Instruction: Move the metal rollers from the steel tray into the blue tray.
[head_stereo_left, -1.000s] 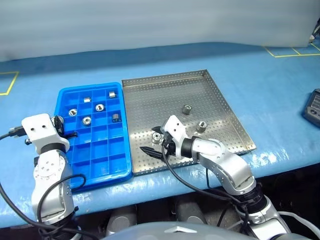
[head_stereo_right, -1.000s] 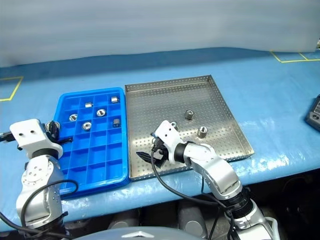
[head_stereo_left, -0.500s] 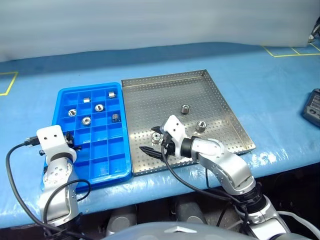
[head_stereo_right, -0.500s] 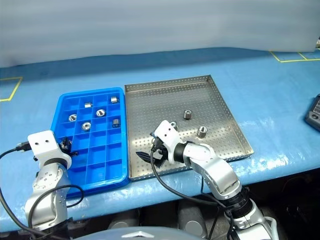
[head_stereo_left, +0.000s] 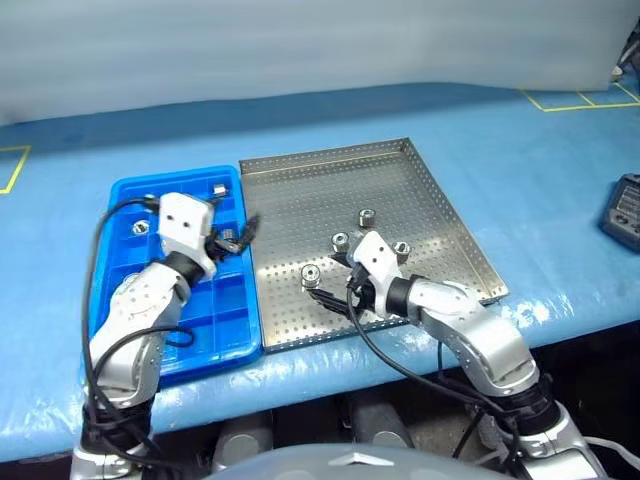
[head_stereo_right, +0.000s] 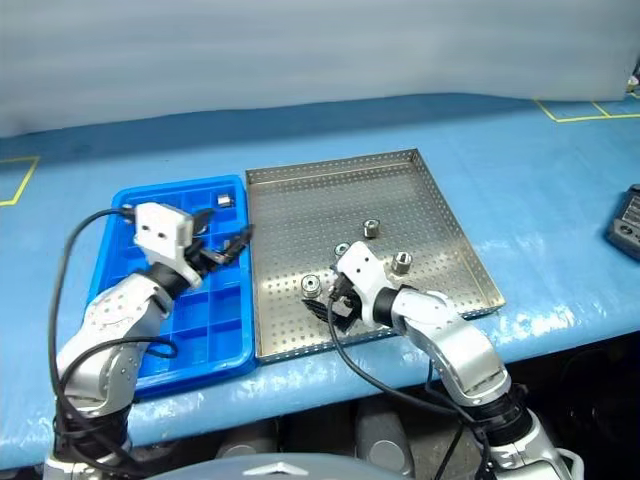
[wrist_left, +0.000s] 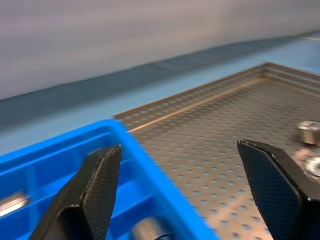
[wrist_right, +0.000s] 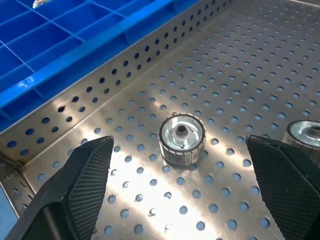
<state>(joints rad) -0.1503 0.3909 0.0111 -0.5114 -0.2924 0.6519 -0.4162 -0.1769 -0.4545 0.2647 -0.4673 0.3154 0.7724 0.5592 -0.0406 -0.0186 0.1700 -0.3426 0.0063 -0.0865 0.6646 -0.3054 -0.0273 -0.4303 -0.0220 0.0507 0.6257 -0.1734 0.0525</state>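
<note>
My open left gripper is moving toward the near roller (head_stereo_left: 311, 273), upright and clear of the others, and should continue until the fingers straddle its ribbed side (head_stereo_left: 310, 285) and close.
The steel tray (head_stereo_left: 400, 165) lies mid-table with the blue tray (head_stereo_left: 120, 300) against its left side. Several metal rollers stand on the steel floor: one far (head_stereo_left: 366, 217), one mid (head_stereo_left: 340, 240), one right (head_stereo_left: 401, 248), one near (head_stereo_left: 311, 275). My right gripper (wrist_right: 180, 187) is open, low over the steel tray, and the near roller (wrist_right: 181, 138) sits just ahead of its fingertips. My left gripper (wrist_left: 182, 190) hangs open and empty over the blue tray's right rim, pointing at the steel tray. A roller (head_stereo_right: 224, 200) rests in a far compartment; my left arm hides others.
A dark device (head_stereo_left: 622, 210) lies at the table's right edge. Yellow tape lines (head_stereo_left: 575, 100) mark the far right of the blue table cover. The table's front edge runs just below both trays.
My left arm has swung from the blue tray's left edge across to its right rim, and its gripper has opened. My right gripper has shifted slightly right, uncovering a roller behind it.
</note>
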